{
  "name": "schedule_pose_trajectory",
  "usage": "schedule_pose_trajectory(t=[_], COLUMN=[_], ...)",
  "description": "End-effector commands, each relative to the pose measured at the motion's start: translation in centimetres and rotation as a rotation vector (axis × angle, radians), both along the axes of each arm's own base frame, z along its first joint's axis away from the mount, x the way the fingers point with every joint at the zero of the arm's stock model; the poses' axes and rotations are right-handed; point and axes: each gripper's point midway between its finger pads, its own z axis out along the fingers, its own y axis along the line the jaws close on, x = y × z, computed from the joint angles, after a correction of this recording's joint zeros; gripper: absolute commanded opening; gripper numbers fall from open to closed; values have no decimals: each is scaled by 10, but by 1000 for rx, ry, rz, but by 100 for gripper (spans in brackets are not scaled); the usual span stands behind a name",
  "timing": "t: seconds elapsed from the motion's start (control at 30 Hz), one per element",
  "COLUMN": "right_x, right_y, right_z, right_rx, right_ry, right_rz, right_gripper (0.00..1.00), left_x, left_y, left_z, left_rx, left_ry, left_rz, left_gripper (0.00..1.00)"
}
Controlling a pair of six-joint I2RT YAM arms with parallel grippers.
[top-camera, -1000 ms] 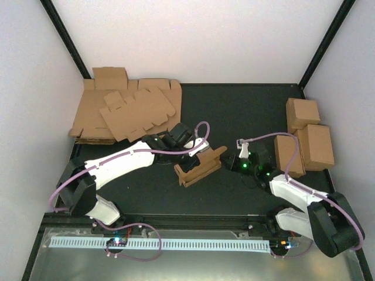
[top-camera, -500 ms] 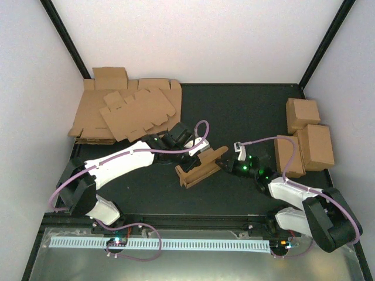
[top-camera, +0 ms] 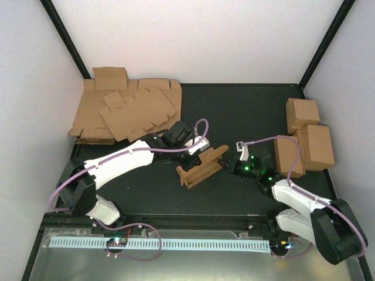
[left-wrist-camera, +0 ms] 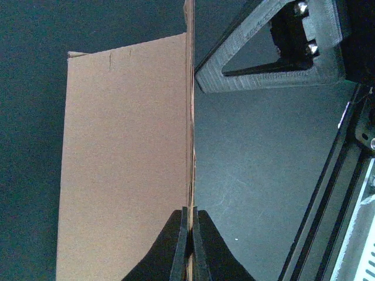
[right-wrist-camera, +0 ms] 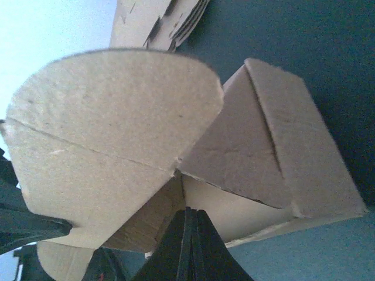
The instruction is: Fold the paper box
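Observation:
The right gripper's fingers are at the box's open end (right-wrist-camera: 169, 204) under the rounded flap, so the right gripper should move back out of the way before the left gripper folds the broad panel (left-wrist-camera: 126, 152) down.
The paper box (top-camera: 201, 168) lies half-formed in the middle of the black table, its long side running from near left to far right. My left gripper (top-camera: 201, 153) is shut on the thin upper edge of one wall (left-wrist-camera: 190, 209), and the broad brown panel (left-wrist-camera: 123, 164) stretches away beside it. My right gripper (top-camera: 226, 166) is shut with nothing between its fingers. Its tip (right-wrist-camera: 188, 211) sits at the box's open right end, in the inner corner under a rounded flap (right-wrist-camera: 111, 105) and a folded end panel (right-wrist-camera: 263, 152).
A heap of flat brown blanks (top-camera: 126, 111) lies at the back left. Three folded boxes (top-camera: 304, 137) stand at the right edge. A metal rail with a white strip (top-camera: 176, 243) runs along the near edge, by the arm bases.
My right gripper has moved slightly at the box's right end. The box has shifted slightly. The left gripper keeps its hold.

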Motion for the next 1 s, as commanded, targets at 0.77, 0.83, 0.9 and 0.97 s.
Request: schedule_pose_trajectory(t=[0.77, 0.83, 0.9, 0.97], right_x=[40, 34, 30, 27], right_y=[-5, -2, -2, -3], right_z=[-13, -14, -15, -16], right_rx=[12, 14, 16, 13], right_ry=[-8, -5, -2, -7], right_rz=[-38, -28, -25, -21], right_gripper=[2, 2, 2, 2], left_x=[3, 4, 4, 4], left_y=[-12, -12, -12, -12], left_z=[27, 26, 26, 25], left_rx=[-89, -86, -86, -84], left_ry=[-5, -4, -4, -2], left_rz=[-22, -20, -20, -20], left_gripper=[2, 2, 2, 2])
